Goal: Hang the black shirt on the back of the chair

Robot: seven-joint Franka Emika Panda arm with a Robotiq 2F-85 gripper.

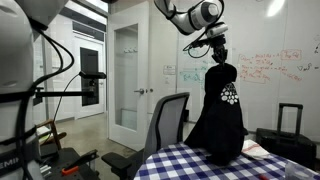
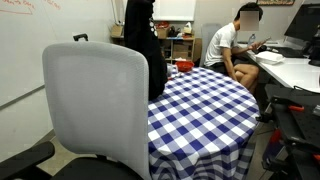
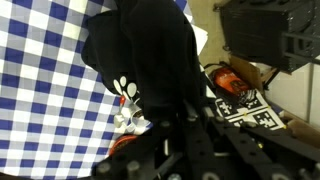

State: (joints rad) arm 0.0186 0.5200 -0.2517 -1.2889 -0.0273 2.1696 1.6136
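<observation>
My gripper has the black shirt hanging long (image 1: 218,115) beside the backrest. It should keep lifting the shirt over the chair's top edge (image 1: 177,97) until the shirt hangs over both sides, then let go.
The black shirt (image 1: 220,110) hangs limp from my gripper (image 1: 217,55), which is shut on its top. It has a white print on the front. Its lower hem rests on the blue-and-white checked table (image 1: 190,165). In an exterior view the shirt (image 2: 145,45) hangs behind the chair's grey backrest (image 2: 95,105). The grey chair (image 1: 165,125) stands at the table's edge, to the left of the shirt. In the wrist view the shirt (image 3: 150,60) drops from my gripper (image 3: 185,135) over the checked cloth.
A black suitcase (image 1: 285,135) stands beyond the table. A person (image 2: 228,50) sits at a desk (image 2: 290,70) behind the table. A whiteboard and a door (image 1: 125,75) line the wall. Red and tagged items (image 3: 235,85) lie on the floor.
</observation>
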